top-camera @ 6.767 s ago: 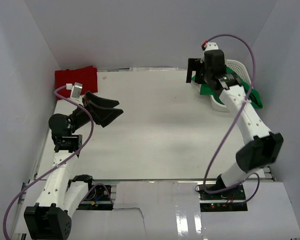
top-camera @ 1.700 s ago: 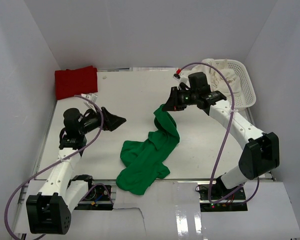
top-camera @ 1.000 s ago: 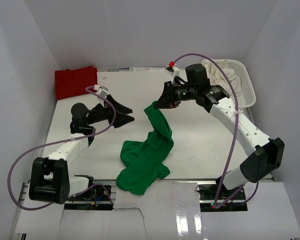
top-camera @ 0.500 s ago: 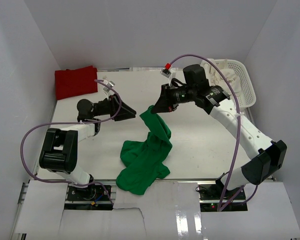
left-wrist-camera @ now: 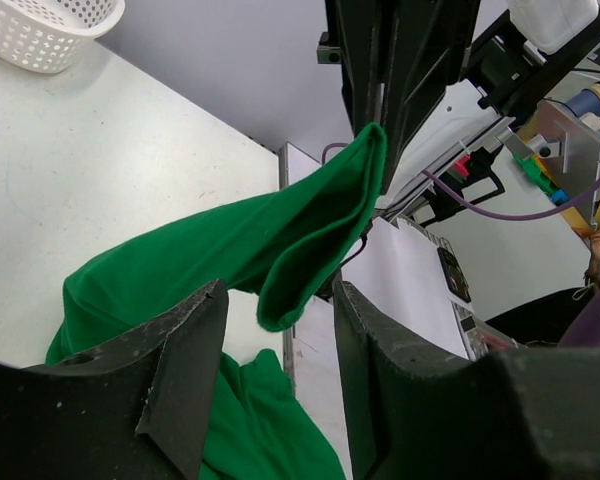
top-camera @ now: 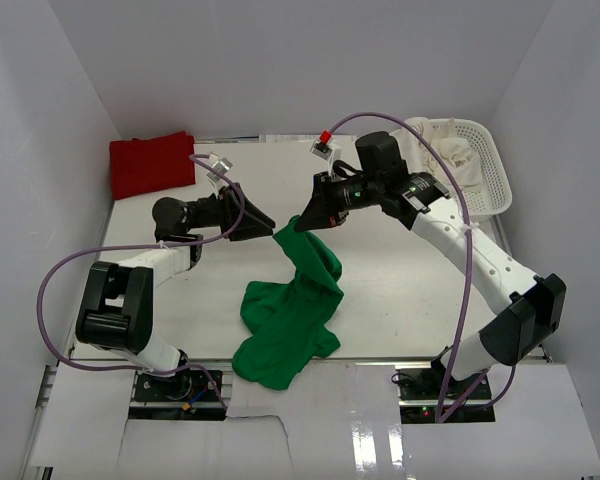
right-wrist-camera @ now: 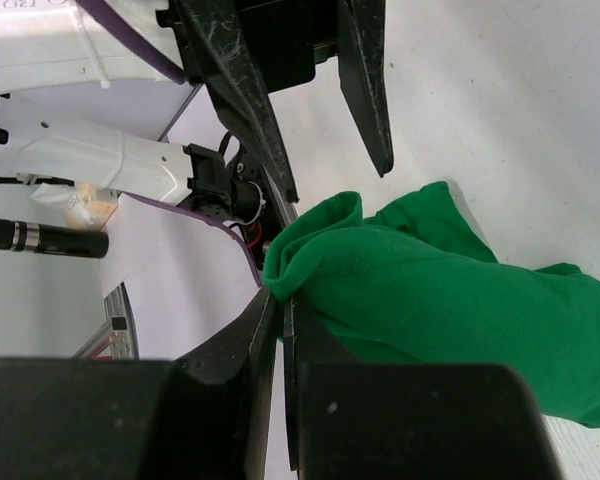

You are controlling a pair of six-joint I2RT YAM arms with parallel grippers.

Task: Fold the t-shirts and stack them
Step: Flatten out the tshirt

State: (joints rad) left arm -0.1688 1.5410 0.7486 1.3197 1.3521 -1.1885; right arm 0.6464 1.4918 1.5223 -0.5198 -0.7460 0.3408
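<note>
Next, I take the green t-shirt by its held corner with my left gripper before my right gripper grabs the t-shirt's lower fold (top-camera: 333,280), because the t-shirt hangs crumpled from a corner in my right gripper (top-camera: 288,230).
My right gripper (top-camera: 304,220) (right-wrist-camera: 280,300) is shut on a corner of the bright green t-shirt (top-camera: 290,310) (right-wrist-camera: 440,290) and holds it up over the middle of the table. The rest of that shirt hangs down and lies crumpled toward the front edge. From the left, my left gripper (top-camera: 270,223) (left-wrist-camera: 278,296) is open. Its two fingers straddle the hanging fold of the green t-shirt (left-wrist-camera: 230,240) just below the right gripper, without pinching it. A folded red t-shirt (top-camera: 152,165) lies at the back left corner. Cream-white t-shirts (top-camera: 448,150) sit in the basket.
A white mesh basket (top-camera: 490,170) (left-wrist-camera: 40,30) stands at the back right by the wall. White walls close in the table on the left, back and right. The two grippers are nearly touching over the table's centre.
My left gripper has swung right to the raised corner of the green shirt, and its jaws have narrowed. The right gripper has carried that corner far left and higher.
</note>
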